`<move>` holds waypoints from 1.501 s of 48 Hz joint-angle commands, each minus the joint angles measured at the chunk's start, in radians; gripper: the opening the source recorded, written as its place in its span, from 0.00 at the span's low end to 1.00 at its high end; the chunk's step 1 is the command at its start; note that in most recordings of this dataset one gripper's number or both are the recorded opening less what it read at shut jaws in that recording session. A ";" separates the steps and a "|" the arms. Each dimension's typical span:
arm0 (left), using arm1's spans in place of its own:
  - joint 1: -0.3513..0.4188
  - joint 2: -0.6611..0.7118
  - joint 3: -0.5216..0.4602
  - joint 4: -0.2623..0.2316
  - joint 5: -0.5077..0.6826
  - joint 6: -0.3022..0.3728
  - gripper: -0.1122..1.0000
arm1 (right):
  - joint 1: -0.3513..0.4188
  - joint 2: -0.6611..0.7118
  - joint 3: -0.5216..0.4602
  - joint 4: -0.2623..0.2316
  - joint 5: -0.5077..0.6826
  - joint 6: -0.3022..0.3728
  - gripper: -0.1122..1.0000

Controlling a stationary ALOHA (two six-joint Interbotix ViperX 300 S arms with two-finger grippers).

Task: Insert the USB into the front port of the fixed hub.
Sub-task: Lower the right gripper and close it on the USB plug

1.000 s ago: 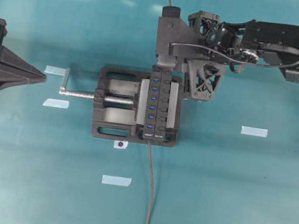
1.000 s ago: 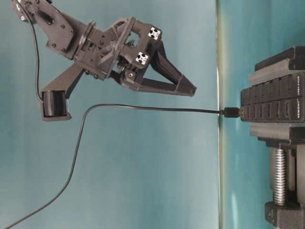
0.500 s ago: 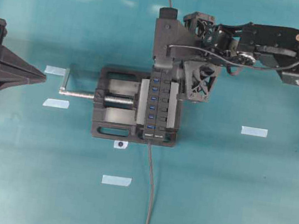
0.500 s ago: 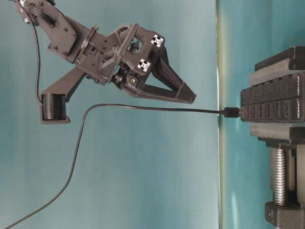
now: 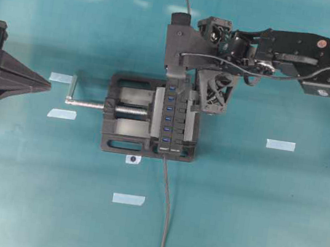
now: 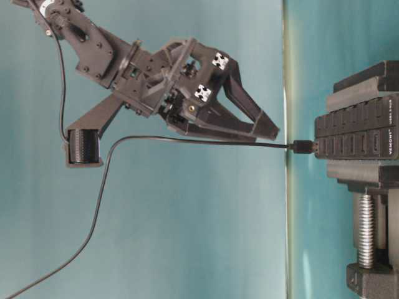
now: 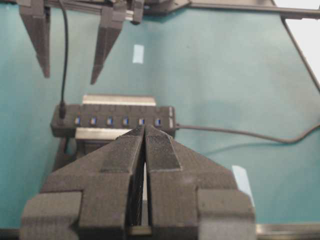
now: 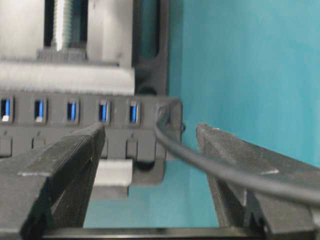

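Note:
I expect the USB plug (image 8: 166, 106) to come out of the hub's end socket and the hub to stay still when I lift the plug, because vise jaws (image 5: 158, 112) are gripping the hub.
The USB plug (image 6: 304, 147) sits in the end socket of the fixed hub (image 6: 355, 137), a black bar with blue sockets (image 5: 175, 119) clamped in a vise. Its thin cable (image 6: 187, 141) runs up and away. My right gripper (image 6: 265, 131) hangs open just above that end of the hub, holding nothing. In the right wrist view its fingertips (image 8: 150, 131) straddle the cable (image 8: 200, 155) and the hub's end (image 8: 167, 112). My left gripper (image 5: 46, 85) is shut and empty at the far left. Its tips (image 7: 145, 129) point at the hub (image 7: 115, 120) and the plug (image 7: 62, 107).
The black vise (image 5: 126, 114) has a silver screw and crank (image 5: 73, 91) sticking out to the left. The hub's own cable (image 5: 164, 223) trails to the near table edge. Tape strips (image 5: 280, 144), (image 5: 128, 199), (image 5: 61, 113) lie on the teal surface.
My right gripper went from shut to open and dropped closer to the hub's end, shifting slightly left. The plug stayed in its socket. The left arm has not moved.

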 commanded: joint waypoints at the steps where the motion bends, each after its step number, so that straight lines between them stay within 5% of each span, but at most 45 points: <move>1: 0.002 0.005 -0.012 0.003 -0.003 -0.021 0.10 | 0.003 -0.014 0.002 0.003 -0.037 0.002 0.78; 72: 0.000 0.000 -0.011 0.003 -0.003 -0.044 0.10 | -0.018 0.067 0.029 0.003 -0.156 0.003 0.72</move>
